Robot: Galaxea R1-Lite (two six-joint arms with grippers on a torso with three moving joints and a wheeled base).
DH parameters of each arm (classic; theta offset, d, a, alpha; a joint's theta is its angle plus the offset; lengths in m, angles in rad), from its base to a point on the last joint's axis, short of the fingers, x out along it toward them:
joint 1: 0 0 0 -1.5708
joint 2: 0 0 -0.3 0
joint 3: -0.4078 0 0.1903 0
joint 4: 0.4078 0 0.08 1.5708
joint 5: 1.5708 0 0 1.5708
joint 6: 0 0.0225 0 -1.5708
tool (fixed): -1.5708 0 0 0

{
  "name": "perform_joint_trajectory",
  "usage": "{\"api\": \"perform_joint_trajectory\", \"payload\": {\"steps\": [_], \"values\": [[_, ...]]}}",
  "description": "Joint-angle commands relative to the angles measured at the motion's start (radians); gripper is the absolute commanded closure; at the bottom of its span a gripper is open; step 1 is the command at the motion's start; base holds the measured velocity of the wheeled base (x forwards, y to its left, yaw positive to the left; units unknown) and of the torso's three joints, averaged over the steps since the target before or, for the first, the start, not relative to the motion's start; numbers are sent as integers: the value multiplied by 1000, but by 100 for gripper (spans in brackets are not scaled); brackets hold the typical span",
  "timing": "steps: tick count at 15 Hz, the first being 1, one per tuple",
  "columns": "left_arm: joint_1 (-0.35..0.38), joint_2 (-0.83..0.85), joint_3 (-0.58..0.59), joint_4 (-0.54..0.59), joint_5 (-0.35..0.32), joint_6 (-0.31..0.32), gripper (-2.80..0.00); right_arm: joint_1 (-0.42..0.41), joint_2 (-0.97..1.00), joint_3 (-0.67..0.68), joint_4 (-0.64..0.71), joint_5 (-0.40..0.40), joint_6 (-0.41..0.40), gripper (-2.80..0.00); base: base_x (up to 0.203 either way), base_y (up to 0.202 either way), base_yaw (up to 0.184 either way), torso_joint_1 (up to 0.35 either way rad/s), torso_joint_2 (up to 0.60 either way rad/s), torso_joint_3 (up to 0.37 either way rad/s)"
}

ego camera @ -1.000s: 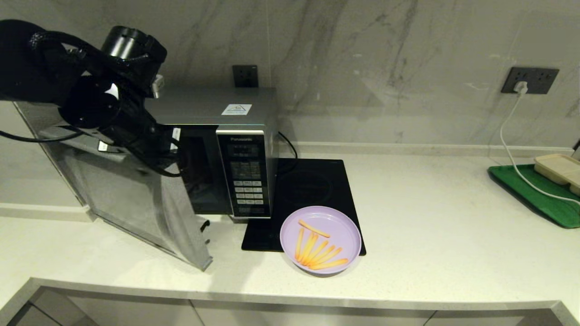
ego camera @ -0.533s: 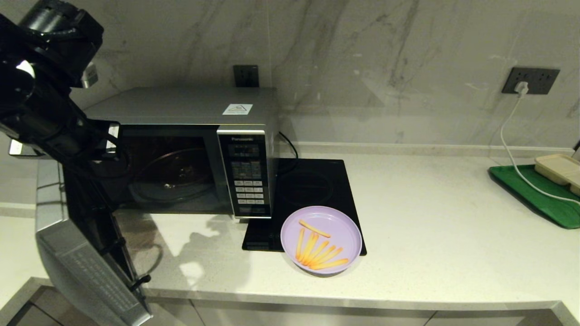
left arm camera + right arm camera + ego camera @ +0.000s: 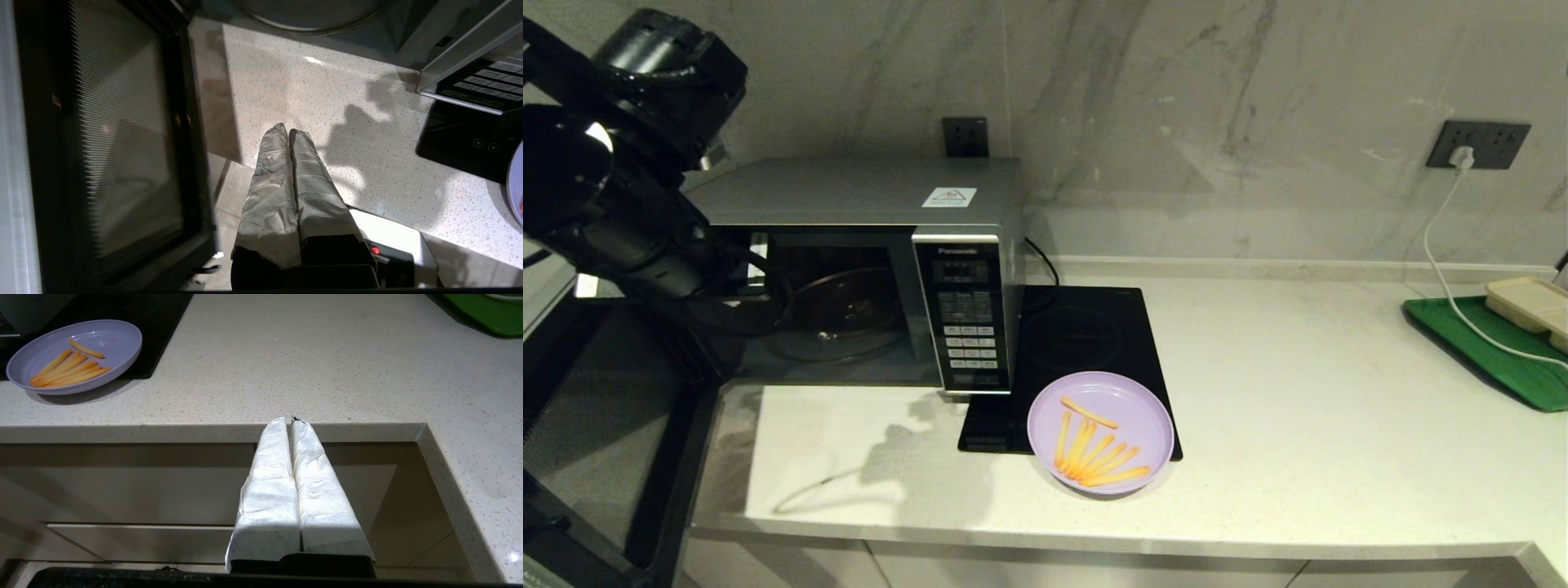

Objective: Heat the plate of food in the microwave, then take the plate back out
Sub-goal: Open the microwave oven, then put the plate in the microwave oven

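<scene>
I should push the door's inner side wider open with my left gripper before the plate goes in, because the microwave door sticks straight out next to the cavity.
The silver microwave stands at the back left with its door swung wide open to the left, and the glass turntable shows inside. My left arm hangs before the open cavity. My left gripper is shut and empty above the counter, beside the door. The lilac plate with thin fries rests half on the hob's front edge, right of the microwave. My right gripper is shut and empty, low before the counter's front edge, right of the plate.
A flat black induction hob lies beside the microwave. At the far right, a green tray carries a beige tray, and a white cable runs to a wall socket. Drawers sit below the counter edge.
The microwave door swung from half open to wide open on the left. My left arm went left with it, then came back a little toward the cavity. The plate has not moved.
</scene>
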Motion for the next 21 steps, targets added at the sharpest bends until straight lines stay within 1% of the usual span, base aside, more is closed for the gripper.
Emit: {"api": "perform_joint_trajectory", "payload": {"steps": [1, 2, 3, 4, 5, 6, 7, 8, 10, 14, 15, 19, 21], "values": [[-35, 25, 28, 6, -7, -16, 0, 1, 1, 0, 1, 0, 0, 0, 0, 0, 0, 0, 0, 0], [-75, 26, 45, 6, -50, -17, 0, 1, 1, 0, 1, -1, 0, 0, 0, 0, 0, 0, 0, 0], [-112, 32, 52, 5, -135, -17, 0, 1, 1, 0, 1, 0, 0, 0, 0, 0, 0, 0, 0, 0], [-142, 46, 50, 5, -236, -23, 0, 1, 1, 0, 1, -1, 0, 0, 0, 0, 0, 0, 0, 0], [-168, 64, 28, 4, -284, -45, 0, 1, 1, 0, 1, 0, 0, 0, 0, 0, 0, 0, 0, 0], [-166, 66, 19, 7, -264, -60, 0, 1, 1, 0, 1, -1, 0, 0, 0, 0, 0, 0, 0, 0], [-137, 62, 20, 18, -224, -62, 0, 1, 1, 0, 1, -1, 0, 0, 0, 0, 0, 0, 0, 0], [-88, 59, 21, 38, -181, -66, 0, 1, 1, 0, 1, 0, 0, 0, 0, 0, 0, 0, 0, 0], [30, 43, 22, 60, -138, -78, 0, 0, 1, 0, 1, 0, 0, 0, 0, 0, 0, 0, 0, 0], [290, -11, 49, 68, -96, -84, 0, 0, 1, 0, 1, -1, 0, 0, 0, 0, 0, 0, 0, 0], [336, -23, 68, 68, -88, -84, 0, 1, 1, 0, 1, -1, 0, 0, 0, 0, 0, 0, 0, 0], [464, -41, 83, 68, -83, -79, 0, 1, 1, 0, 1, 0, 0, 0, 0, 0, 0, 0, 0, 0], [519, -45, 116, 65, -83, -78, 0, 1, 1, 0, 1, 0, 0, 0, 0, 0, 0, 0, 0, 0]]}}
